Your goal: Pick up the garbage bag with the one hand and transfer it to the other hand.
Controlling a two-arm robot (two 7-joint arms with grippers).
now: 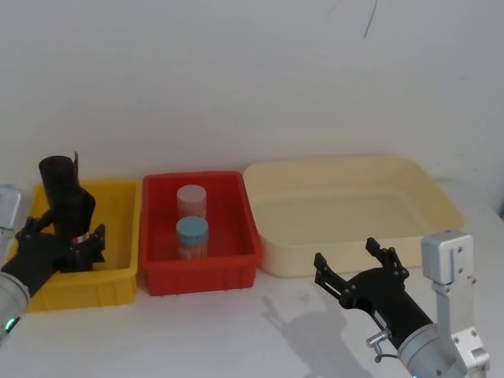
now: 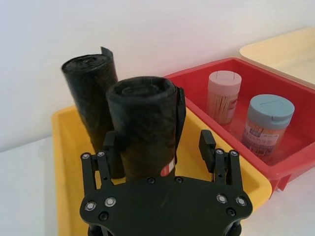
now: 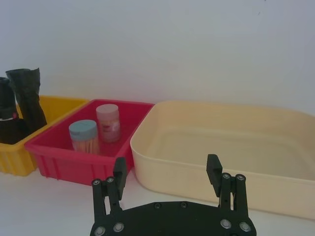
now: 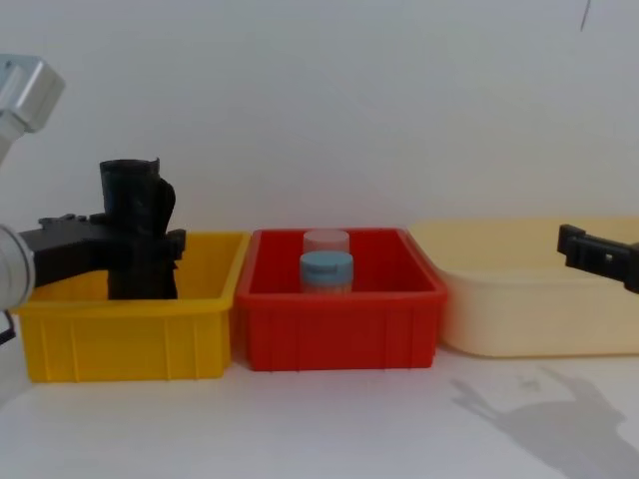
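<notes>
The garbage bag has the red-and-white label band (image 2: 168, 168) wrapped around it. When I lift the garbage bag, its loose side flap (image 2: 180, 118) will stay close and the garbage bag will stay wound up.
The garbage bag (image 2: 142, 123), a black crinkly roll with a red-and-white label band, stands upright in the yellow bin (image 1: 118, 272). My left gripper (image 1: 69, 236) is open around its lower part. In the left wrist view one finger (image 2: 110, 150) touches the roll and the other stands a little clear of it. The bag (image 1: 75, 216) leans against a plain black roll (image 2: 88, 88) behind it. My right gripper (image 1: 362, 268) hangs open and empty above the table in front of the cream tub, far to the right of the bag.
A red bin (image 1: 236, 272) beside the yellow one holds two lidded jars, one pink (image 1: 191, 201) and one blue (image 1: 191, 234). A large cream tub (image 1: 354, 264) stands on the right. White table lies in front of the bins, and a white wall rises behind them.
</notes>
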